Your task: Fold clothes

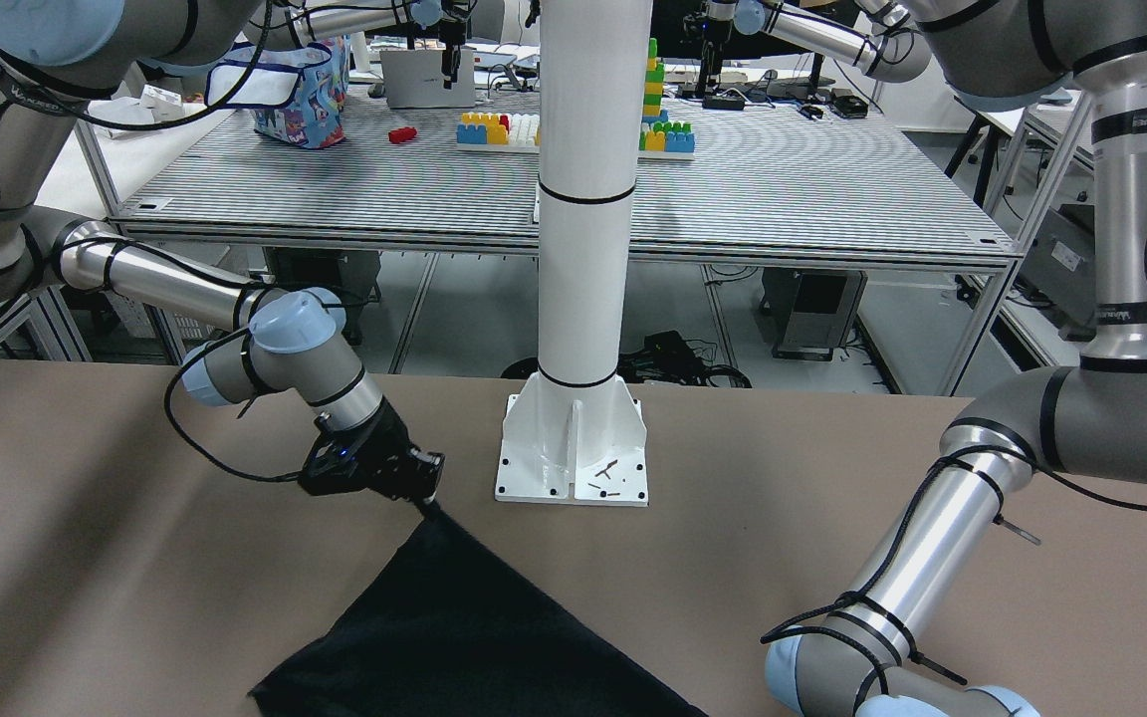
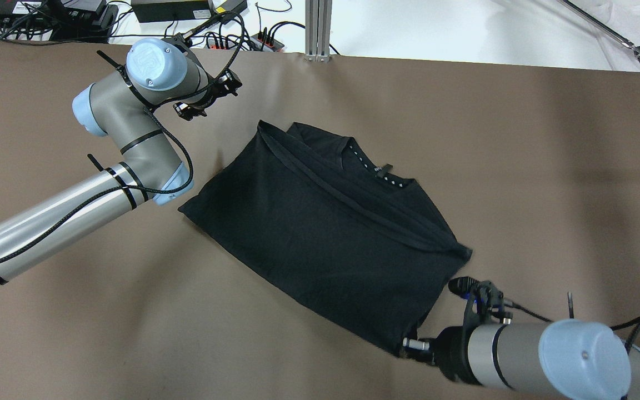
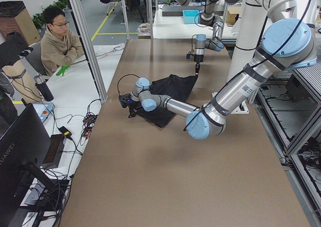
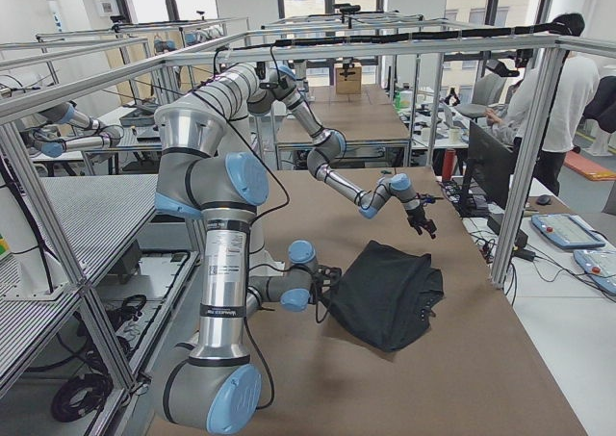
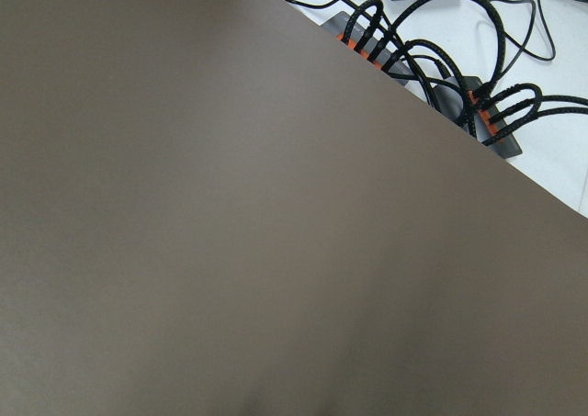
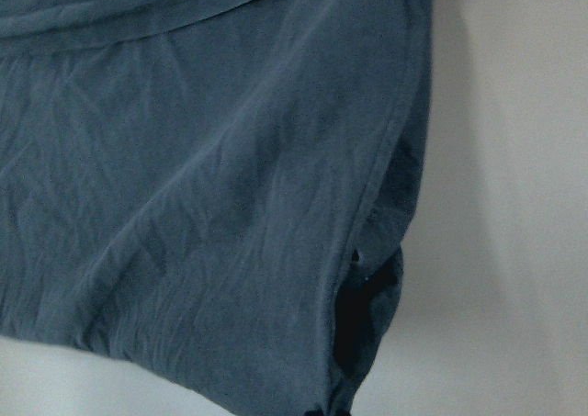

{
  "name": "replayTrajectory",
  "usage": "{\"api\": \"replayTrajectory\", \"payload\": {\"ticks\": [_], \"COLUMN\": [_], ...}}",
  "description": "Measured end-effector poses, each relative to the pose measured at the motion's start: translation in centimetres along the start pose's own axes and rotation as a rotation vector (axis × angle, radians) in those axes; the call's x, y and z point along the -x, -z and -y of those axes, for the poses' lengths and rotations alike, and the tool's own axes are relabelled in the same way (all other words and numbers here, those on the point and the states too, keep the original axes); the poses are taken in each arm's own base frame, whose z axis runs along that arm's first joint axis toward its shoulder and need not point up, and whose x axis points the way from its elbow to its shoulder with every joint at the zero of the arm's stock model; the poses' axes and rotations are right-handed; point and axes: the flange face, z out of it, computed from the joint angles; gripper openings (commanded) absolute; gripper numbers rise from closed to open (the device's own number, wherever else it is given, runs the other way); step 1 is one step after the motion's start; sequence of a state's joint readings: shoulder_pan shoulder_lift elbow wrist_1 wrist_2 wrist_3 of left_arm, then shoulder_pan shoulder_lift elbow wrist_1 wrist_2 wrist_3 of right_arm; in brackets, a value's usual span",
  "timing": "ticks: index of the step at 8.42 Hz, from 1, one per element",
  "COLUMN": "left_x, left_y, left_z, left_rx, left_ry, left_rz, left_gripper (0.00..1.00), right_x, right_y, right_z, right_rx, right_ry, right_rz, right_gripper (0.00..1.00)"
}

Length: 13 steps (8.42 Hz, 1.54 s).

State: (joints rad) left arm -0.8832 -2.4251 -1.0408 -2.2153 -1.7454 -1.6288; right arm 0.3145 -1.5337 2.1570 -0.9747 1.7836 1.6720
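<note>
My right gripper (image 1: 429, 512) will let go of the T-shirt's corner next. The black T-shirt (image 1: 450, 633) narrows to a thin tip at this gripper, and most of its cloth already lies spread on the table.
The clothes (image 2: 320, 222) are a black T-shirt lying folded on the brown table, collar toward the far edge. My right gripper (image 2: 407, 345) comes in low from the near right and is shut on the shirt's near corner; in the front-facing view the right gripper (image 1: 430, 495) meets the tip of the black cloth (image 1: 464, 627). In the right wrist view creased fabric (image 6: 202, 177) shows, with bare table beside it. My left gripper (image 2: 225, 91) hovers beyond the shirt's far-left corner, apart from it and open. Its wrist view holds bare table (image 5: 230, 232) and cables and power strips past its edge.
A white post (image 1: 583, 199) stands on a bolted base (image 1: 573, 453) at the robot's side of the table. Cables and power strips (image 2: 231, 39) lie past the far edge. A seated person (image 3: 57, 44) is beside the table. Bare brown table (image 2: 548, 166) spreads right of the shirt.
</note>
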Motion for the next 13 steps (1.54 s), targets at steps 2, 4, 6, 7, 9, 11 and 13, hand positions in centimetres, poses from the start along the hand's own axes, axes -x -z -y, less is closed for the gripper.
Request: {"api": "replayTrajectory", "payload": {"ticks": [2, 4, 6, 7, 9, 11, 13], "left_x": [-0.4, -0.2, 0.1, 0.3, 2.1, 7.3, 12.2], "left_y": [0.4, 1.2, 2.8, 4.5, 9.0, 12.1, 12.7], "left_z": [-0.1, -0.6, -4.1, -6.6, -10.6, -13.4, -15.3], "left_rx": [-0.005, -0.003, -0.011, -0.010, 0.015, 0.059, 0.093], "left_ry": [0.013, 0.025, 0.040, 0.034, 0.048, 0.045, 0.033], "left_rz": [-0.008, -0.026, -0.048, -0.048, -0.024, 0.002, 0.041], "left_gripper": [0.99, 0.99, 0.99, 0.99, 0.97, 0.92, 0.85], "right_x": [1.1, 0.7, 0.9, 1.5, 2.3, 3.3, 3.4], "right_y": [0.6, -0.3, -0.8, -1.2, -2.9, -4.2, -4.4], "right_z": [-6.0, -7.5, -6.8, -6.1, -4.3, -0.9, 3.3], "right_rx": [0.222, 0.300, 0.258, 0.188, 0.012, -0.176, -0.301], "right_ry": [0.028, 0.033, 0.030, 0.031, 0.028, 0.023, 0.011], "right_rz": [0.016, -0.001, 0.004, 0.021, 0.042, 0.060, 0.054], "right_gripper": [0.95, 0.95, 0.95, 0.95, 0.95, 0.95, 0.95]}}
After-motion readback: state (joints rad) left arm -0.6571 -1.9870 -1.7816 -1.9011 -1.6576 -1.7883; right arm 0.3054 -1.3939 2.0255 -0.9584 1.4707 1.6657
